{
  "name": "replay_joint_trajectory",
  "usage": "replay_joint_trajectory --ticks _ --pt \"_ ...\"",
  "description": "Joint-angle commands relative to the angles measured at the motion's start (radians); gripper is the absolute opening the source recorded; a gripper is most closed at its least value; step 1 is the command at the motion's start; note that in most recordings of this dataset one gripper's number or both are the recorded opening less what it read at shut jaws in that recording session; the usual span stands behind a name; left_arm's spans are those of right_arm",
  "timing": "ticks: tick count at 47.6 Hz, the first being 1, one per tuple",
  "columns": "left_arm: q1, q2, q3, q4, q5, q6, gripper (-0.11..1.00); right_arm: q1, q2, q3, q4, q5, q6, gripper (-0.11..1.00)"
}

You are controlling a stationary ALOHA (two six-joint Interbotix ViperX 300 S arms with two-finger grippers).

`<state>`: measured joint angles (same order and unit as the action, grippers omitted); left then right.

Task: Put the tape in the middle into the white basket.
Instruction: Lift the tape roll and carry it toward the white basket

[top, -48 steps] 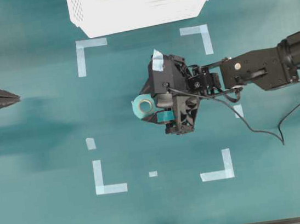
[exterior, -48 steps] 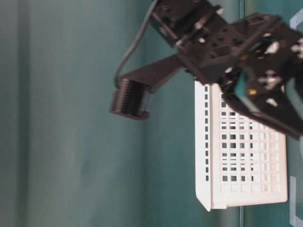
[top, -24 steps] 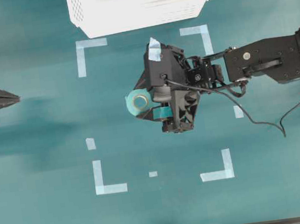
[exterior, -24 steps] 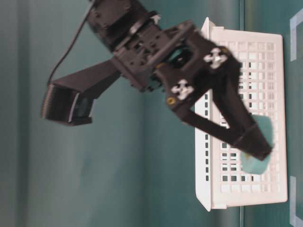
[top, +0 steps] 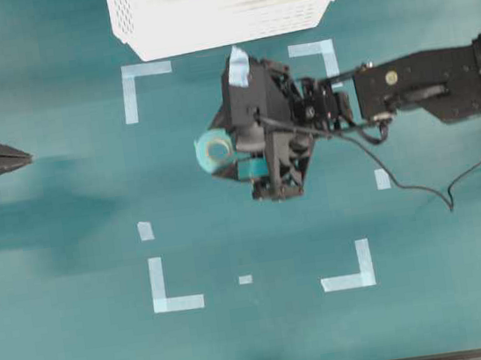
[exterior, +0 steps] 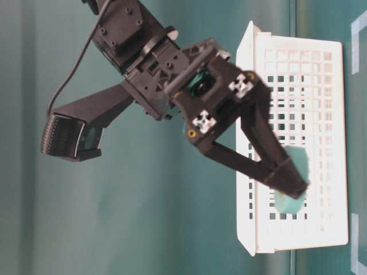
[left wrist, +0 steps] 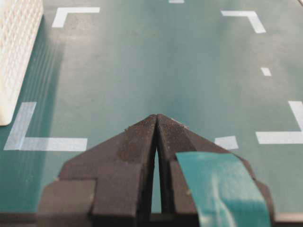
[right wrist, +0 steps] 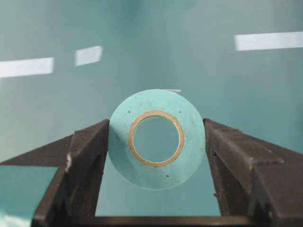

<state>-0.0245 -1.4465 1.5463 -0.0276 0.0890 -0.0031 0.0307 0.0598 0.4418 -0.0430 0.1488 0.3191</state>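
Note:
The tape's opposite sides (right wrist: 157,176) are gripped by both fingers and the space to the white basket is open, so my right gripper goes on until it is over the basket before it lets go there.
The teal-green tape (top: 213,150), a roll with a tan inner ring, is held off the table between the fingers of my right gripper (top: 216,152). In the right wrist view the roll (right wrist: 191,142) sits squeezed between both fingers of the gripper (right wrist: 156,128). The table-level view shows the roll (exterior: 293,182) raised in front of the white basket (exterior: 321,86). The white basket (top: 226,4) stands at the far edge, beyond the roll. My left gripper (top: 25,159) is shut and empty at the left edge; its wrist view shows the tips pressed together (left wrist: 156,118).
Pale-blue tape corners (top: 144,70) (top: 177,302) mark a square on the teal table. A black cable (top: 401,190) trails from the right arm. The basket wall (left wrist: 14,47) shows at the left of the left wrist view.
My right gripper, shut on the tape, has risen and moved toward the basket and slightly left. The left arm has not moved.

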Motion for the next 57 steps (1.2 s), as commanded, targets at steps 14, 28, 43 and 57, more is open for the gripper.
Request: replay_joint_trajectory --ticks 14,28,43,57 --pt "0.000 0.008 -0.012 0.000 -0.008 0.002 -0.11 -0.143 -0.081 -0.026 -0.054 -0.008 -0.002 0.67" --pt "0.002 0.008 -0.012 0.000 -0.008 0.002 -0.11 -0.273 -0.081 -0.026 -0.057 -0.020 -0.003 0.67" --pt "0.000 0.008 -0.012 0.000 -0.008 0.002 -0.11 -0.379 -0.081 -0.026 -0.057 -0.049 -0.006 0.67" --pt "0.000 0.008 -0.012 0.000 -0.009 0.002 -0.11 -0.446 -0.069 -0.026 -0.058 -0.077 -0.011 0.67"
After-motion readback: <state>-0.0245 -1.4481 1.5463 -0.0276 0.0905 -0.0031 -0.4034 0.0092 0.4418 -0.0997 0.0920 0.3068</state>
